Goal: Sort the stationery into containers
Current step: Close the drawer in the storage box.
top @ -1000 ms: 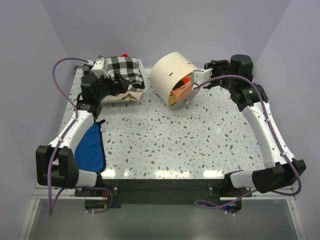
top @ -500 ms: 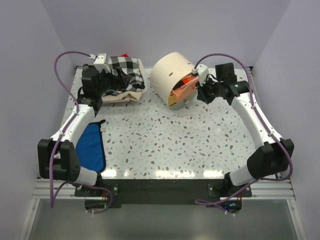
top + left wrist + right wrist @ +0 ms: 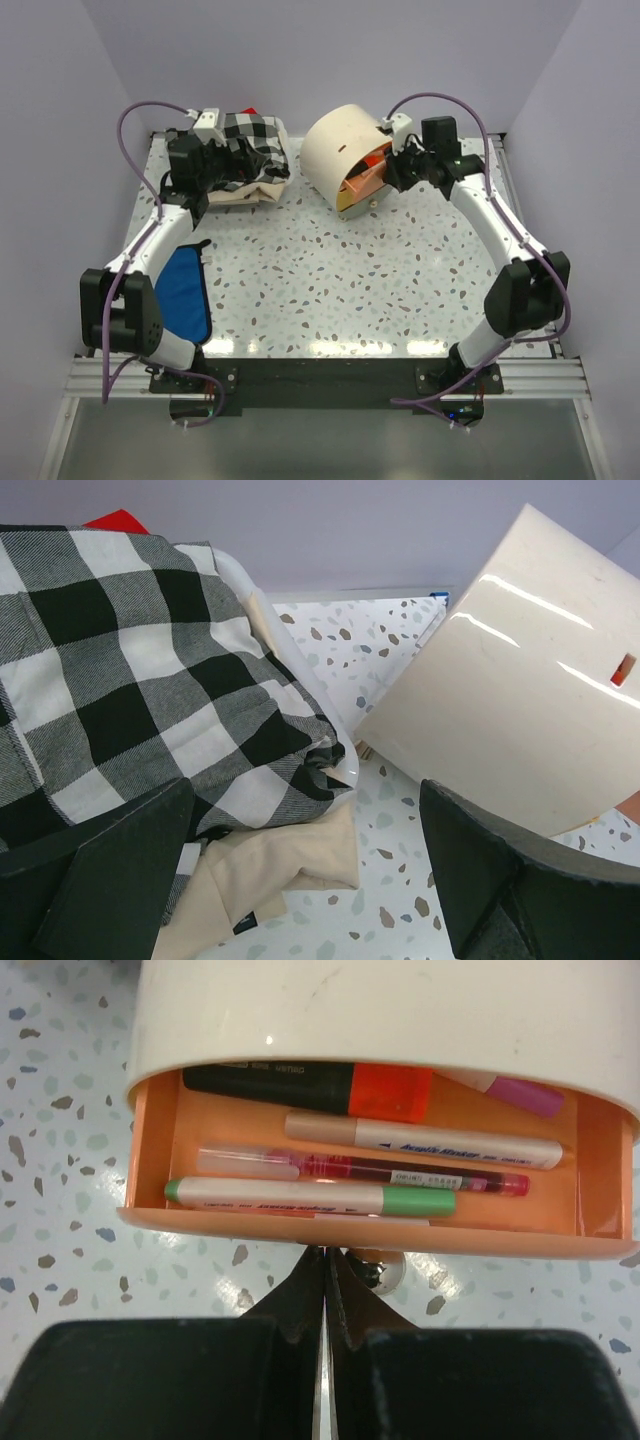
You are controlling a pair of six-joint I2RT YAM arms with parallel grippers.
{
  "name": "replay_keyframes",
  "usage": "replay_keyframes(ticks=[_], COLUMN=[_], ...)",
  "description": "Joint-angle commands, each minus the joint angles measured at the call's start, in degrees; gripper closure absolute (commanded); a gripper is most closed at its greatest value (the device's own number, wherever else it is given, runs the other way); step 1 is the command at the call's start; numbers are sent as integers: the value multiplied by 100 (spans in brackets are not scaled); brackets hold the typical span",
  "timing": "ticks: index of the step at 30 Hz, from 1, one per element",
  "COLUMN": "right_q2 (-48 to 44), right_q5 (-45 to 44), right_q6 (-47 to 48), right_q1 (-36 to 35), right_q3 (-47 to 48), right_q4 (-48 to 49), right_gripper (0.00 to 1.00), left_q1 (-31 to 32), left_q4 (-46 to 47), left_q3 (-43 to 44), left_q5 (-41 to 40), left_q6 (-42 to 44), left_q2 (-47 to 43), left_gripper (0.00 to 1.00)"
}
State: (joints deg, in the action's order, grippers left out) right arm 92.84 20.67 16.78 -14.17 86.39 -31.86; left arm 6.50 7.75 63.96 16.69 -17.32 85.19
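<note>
My right gripper should now push the drawer's front edge (image 3: pixel 400 1236) until the drawer closes, as the stationery lies flat inside the orange drawer (image 3: pixel 370 1165), clear of the cabinet's edge.
The cream drum cabinet (image 3: pixel 335 145) lies on its side at the back of the table, with one orange drawer (image 3: pixel 380 1228) pulled open. In the drawer lie a black-and-orange highlighter (image 3: pixel 320 1083), a beige pen (image 3: pixel 430 1141), a pink pen (image 3: pixel 400 1170) and a green-capped marker (image 3: pixel 310 1197). My right gripper (image 3: pixel 327 1256) is shut, its tips pressed against the drawer's front lip, with the gold knob (image 3: pixel 386 1273) just to their right and outside the jaws. Over by the checked cloth pile (image 3: pixel 130 680), my left gripper (image 3: pixel 305 880) stands open and holds nothing, with the cabinet (image 3: pixel 500 700) to its right.
Under the checked cloth lies a beige cloth (image 3: pixel 270 870). A blue cloth (image 3: pixel 185 295) rests at the table's left edge beside the left arm. A red thing (image 3: pixel 250 112) peeks out behind the cloth pile. Walls close in the table on three sides.
My right arm has swung in to the open drawer's front and its jaws have closed. The left gripper has shifted slightly back along the cloth pile, still open.
</note>
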Motion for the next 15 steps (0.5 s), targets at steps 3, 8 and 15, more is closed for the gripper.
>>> replay_keyframes(ticks=[3, 8, 15], right_q2=[375, 542, 727], right_q5=[-124, -230, -300], right_q6=[-473, -649, -807], right_q1=[2, -76, -322], right_q3=[379, 352, 431], right_q4=[1188, 1577, 1850], right_gripper=[100, 100, 100], left_q1=[123, 202, 299], left_q4=[95, 95, 95], left_q3=[371, 406, 503], left_q5=[-52, -60, -104], left_q6=[133, 159, 176], left_q2=[130, 191, 367], left_gripper=[0, 0, 0])
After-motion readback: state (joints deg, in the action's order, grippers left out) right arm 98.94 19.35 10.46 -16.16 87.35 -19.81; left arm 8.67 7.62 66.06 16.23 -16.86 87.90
